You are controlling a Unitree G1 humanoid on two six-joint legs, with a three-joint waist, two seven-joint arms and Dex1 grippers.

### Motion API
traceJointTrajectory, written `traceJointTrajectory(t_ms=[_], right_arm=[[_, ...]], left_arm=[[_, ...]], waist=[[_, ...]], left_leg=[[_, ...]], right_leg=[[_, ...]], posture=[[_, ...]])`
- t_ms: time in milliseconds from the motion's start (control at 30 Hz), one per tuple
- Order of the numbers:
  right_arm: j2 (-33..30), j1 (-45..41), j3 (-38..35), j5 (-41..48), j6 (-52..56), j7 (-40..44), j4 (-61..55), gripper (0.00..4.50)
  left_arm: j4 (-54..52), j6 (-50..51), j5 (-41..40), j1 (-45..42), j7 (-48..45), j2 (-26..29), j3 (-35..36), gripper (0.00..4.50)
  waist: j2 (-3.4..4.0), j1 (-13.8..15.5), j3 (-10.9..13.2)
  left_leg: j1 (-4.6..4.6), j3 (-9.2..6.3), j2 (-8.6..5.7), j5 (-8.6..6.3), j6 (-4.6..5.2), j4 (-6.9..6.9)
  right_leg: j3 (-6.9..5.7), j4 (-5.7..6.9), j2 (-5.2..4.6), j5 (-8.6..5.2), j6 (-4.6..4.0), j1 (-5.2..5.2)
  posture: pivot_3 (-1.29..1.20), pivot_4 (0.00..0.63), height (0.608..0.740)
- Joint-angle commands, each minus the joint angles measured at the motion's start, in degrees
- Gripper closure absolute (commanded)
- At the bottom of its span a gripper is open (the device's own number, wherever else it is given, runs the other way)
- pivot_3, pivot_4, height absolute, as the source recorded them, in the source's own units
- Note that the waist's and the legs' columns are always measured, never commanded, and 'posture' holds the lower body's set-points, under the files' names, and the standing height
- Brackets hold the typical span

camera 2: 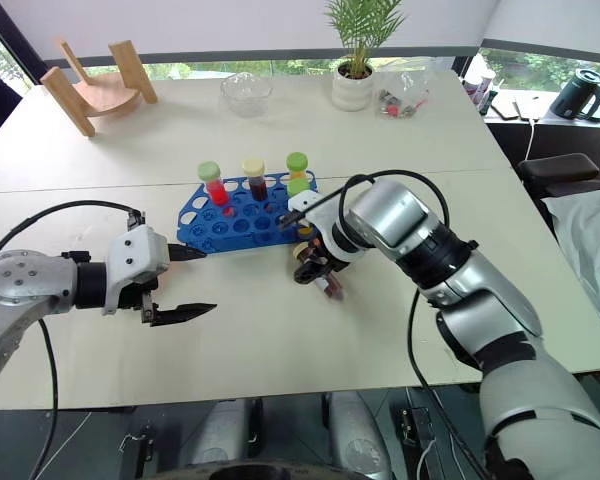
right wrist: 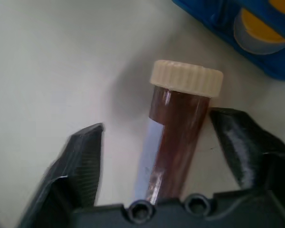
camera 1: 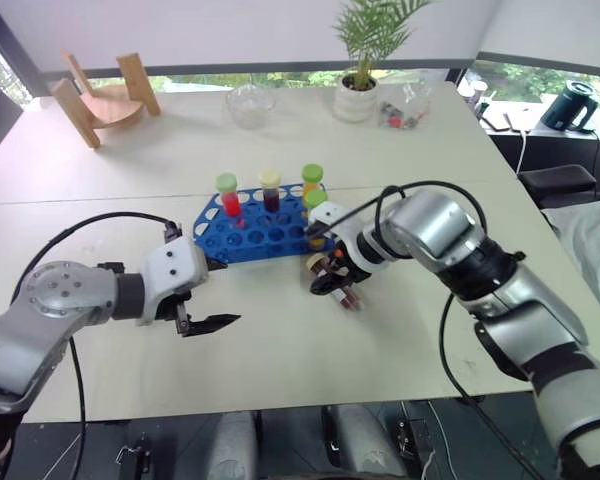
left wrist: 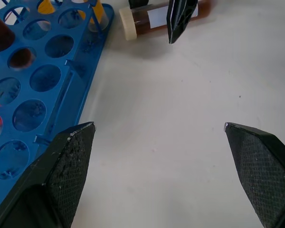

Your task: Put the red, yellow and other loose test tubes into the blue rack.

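The loose red test tube is under my left gripper's wrist, behind its fingers. My left gripper needs to move back to reach the tube's cap.
A loose test tube [right wrist: 178, 128] with brown liquid and a cream cap lies flat on the white table just off the right front corner of the blue rack [camera 1: 250, 235]. My right gripper [right wrist: 156, 121] points down over it, open, one finger on each side; one finger stands close against the tube and the other is apart from it. The same tube [left wrist: 147, 21] also appears in the left wrist view. Several capped tubes stand upright in the rack, one with red liquid [camera 1: 227, 190]. My left gripper [camera 1: 218, 293] hovers open and empty beside the rack's left front corner.
At the far side of the table are a wooden stand [camera 1: 105, 95], a glass bowl [camera 1: 250, 105], a potted plant [camera 1: 360, 85] and a clear bag of small items [camera 1: 405, 110]. A dark kettle [camera 1: 570, 105] sits off the table to the right.
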Motion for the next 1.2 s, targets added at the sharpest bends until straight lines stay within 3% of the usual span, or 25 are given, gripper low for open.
traceJointTrajectory(t_ms=[33,133,300,433,567,767,900,1000,1200], right_arm=[[-5.1,4.3,2.5,1.7,3.2,1.3,-6.3,2.36],[-6.6,5.2,0.3,3.5,5.3,2.1,-8.7,3.58],[-3.4,6.3,-8.6,4.2,6.9,-0.2,-8.4,3.63],[0.2,7.3,-10.8,3.6,6.0,-2.6,-7.5,3.63],[1.8,7.5,-10.2,3.1,3.5,-3.7,-6.9,3.63],[-1.7,4.6,-2.4,0.1,-3.3,0.2,-3.7,3.63],[-5.5,1.8,2.3,1.1,-4.7,6.4,-4.2,1.76],[-4.7,-1.2,3.8,0.3,-5.1,8.0,-1.7,0.29],[0.3,-7.2,5.8,-1.1,-4.6,10.0,5.9,0.29]], left_arm=[[-1.0,-0.3,-0.1,0.1,0.3,0.2,1.2,0.0],[0.0,-0.5,-0.1,-0.3,-0.1,0.6,1.3,0.0],[5.2,-2.0,0.8,-0.1,-2.7,2.7,2.6,0.0],[9.6,-3.6,1.5,-3.1,-4.5,3.2,1.3,0.0],[12.0,-4.6,2.5,-5.6,-6.0,3.3,-0.1,0.0],[10.9,-4.6,2.9,-4.7,-5.2,1.6,-1.0,0.0],[9.2,-4.3,3.1,-2.7,-3.9,0.4,-0.6,0.0],[8.5,-4.2,3.2,-1.8,-2.6,-0.6,-0.8,0.0],[7.6,-4.3,3.8,-1.1,-0.3,-2.8,-2.0,0.0]], waist=[[-0.03,0.3,0.0],[-0.04,0.3,0.0],[-0.02,0.1,0.0],[-0.02,-0.1,0.0],[-0.03,-0.8,0.0],[-0.03,-1.6,0.0],[-0.03,-1.3,0.0],[-0.04,-1.2,0.0],[-0.02,-1.3,0.0]], left_leg=[[0.0,-0.03,-0.01,0.0,0.0,0.0],[-0.01,-0.05,-0.02,0.0,0.0,-0.01],[-0.01,-0.06,-0.02,0.0,0.0,-0.02],[-0.01,-0.04,0.0,0.0,0.0,-0.05],[-0.01,-0.04,0.01,0.0,0.0,-0.04],[0.04,-0.03,0.05,0.0,0.0,-0.06],[0.04,-0.02,0.03,0.0,0.0,-0.02],[0.02,-0.04,0.03,0.0,0.0,-0.01],[0.01,-0.04,0.03,0.0,0.0,-0.03]], right_leg=[[-0.02,-0.01,-0.01,-0.01,0.0,0.03],[-0.04,-0.05,-0.02,-0.01,0.0,0.07],[-0.06,-0.04,0.0,-0.01,0.0,0.05],[-0.05,-0.04,0.02,-0.01,0.0,-0.01],[-0.05,-0.04,0.03,-0.01,0.0,-0.01],[-0.03,-0.02,0.06,0.0,0.0,-0.01],[-0.03,-0.02,0.03,0.0,0.0,0.01],[-0.04,-0.02,0.02,0.0,0.0,0.02],[-0.04,-0.02,0.02,0.0,0.0,-0.02]], posture=[[0.0,0.15,0.74],[0.0,0.15,0.74],[0.0,0.15,0.74],[0.0,0.15,0.74],[0.0,0.15,0.74],[0.0,0.15,0.74],[0.0,0.15,0.74],[0.0,0.15,0.74],[0.0,0.15,0.74]])
